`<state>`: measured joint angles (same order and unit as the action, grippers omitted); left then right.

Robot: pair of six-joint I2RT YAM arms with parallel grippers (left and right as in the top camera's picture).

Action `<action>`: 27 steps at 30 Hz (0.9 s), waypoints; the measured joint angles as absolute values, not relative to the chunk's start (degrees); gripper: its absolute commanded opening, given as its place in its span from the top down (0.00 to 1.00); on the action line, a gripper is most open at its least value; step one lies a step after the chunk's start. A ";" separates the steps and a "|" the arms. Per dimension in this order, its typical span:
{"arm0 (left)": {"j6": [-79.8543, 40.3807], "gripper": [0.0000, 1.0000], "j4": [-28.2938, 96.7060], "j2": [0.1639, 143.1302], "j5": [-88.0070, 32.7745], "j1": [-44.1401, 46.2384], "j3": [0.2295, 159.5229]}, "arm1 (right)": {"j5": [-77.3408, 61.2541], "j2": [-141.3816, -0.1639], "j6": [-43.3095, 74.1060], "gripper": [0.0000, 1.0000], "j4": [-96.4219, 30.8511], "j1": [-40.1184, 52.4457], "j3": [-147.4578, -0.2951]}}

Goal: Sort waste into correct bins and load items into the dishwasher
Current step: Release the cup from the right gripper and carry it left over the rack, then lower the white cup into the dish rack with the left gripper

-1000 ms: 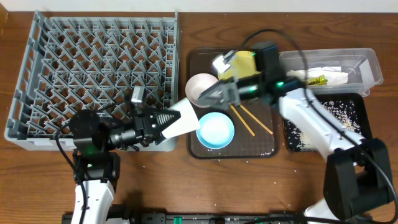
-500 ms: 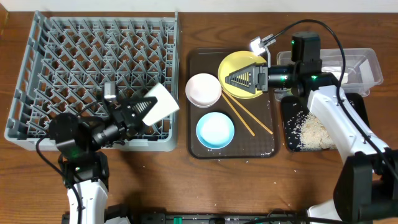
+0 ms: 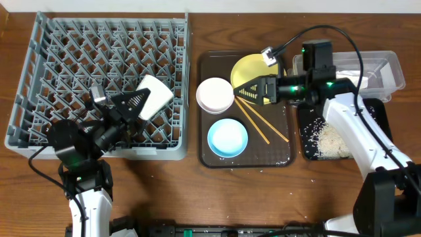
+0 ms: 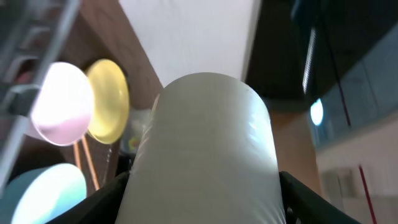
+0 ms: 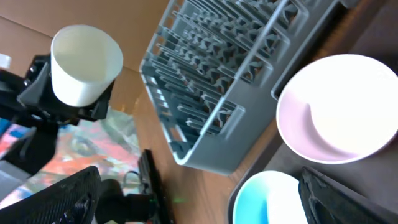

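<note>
The robot's left gripper should tip the small white cup (image 3: 156, 96) downward and lower it into the rack's near corner (image 3: 167, 139), because the cup points across the rack's side toward the brown tray.
My left gripper (image 3: 145, 101) is shut on the small white cup (image 3: 156, 94), holding it tilted above the right part of the grey dishwasher rack (image 3: 72, 59). In the left wrist view the cup (image 4: 205, 149) fills the frame between both fingers. My right gripper (image 3: 252, 90) stands open over the near edge of the yellow plate (image 3: 250, 67), with nothing between its fingers. The white bowl (image 3: 215, 95), light blue bowl (image 3: 227, 137) and chopsticks (image 3: 262, 124) lie on the brown tray. Rice scraps (image 3: 332, 139) lie in the black tray bin (image 3: 381, 128).
The brown serving tray (image 3: 279, 155) sits between the rack and the bins. The clear tub (image 3: 393, 69) at the back right holds white paper, partly hidden by my right arm. In the right wrist view the rack (image 5: 236, 74) lies left of the white bowl (image 5: 339, 109).
My left arm carried the cup leftward, from the brown tray's edge to over the rack. My right gripper swung from the white bowl to the yellow plate and opened wider.
</note>
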<state>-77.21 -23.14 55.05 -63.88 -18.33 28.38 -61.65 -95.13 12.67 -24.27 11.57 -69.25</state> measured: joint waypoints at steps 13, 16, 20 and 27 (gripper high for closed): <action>-57.19 0.75 17.93 58.65 -52.49 -18.37 47.11 | -56.51 -95.09 10.35 0.01 -27.07 11.70 -69.25; -51.94 0.75 28.27 58.63 -49.28 -18.35 52.88 | -54.59 -95.09 10.11 0.01 -28.62 11.70 -69.28; -45.43 0.75 40.60 58.61 -44.14 -17.58 58.48 | -49.69 -95.09 9.98 0.01 -32.71 11.70 -69.25; -38.72 0.75 52.25 58.61 -31.90 -10.70 61.36 | -40.25 -95.07 10.00 0.01 -39.00 11.70 -69.36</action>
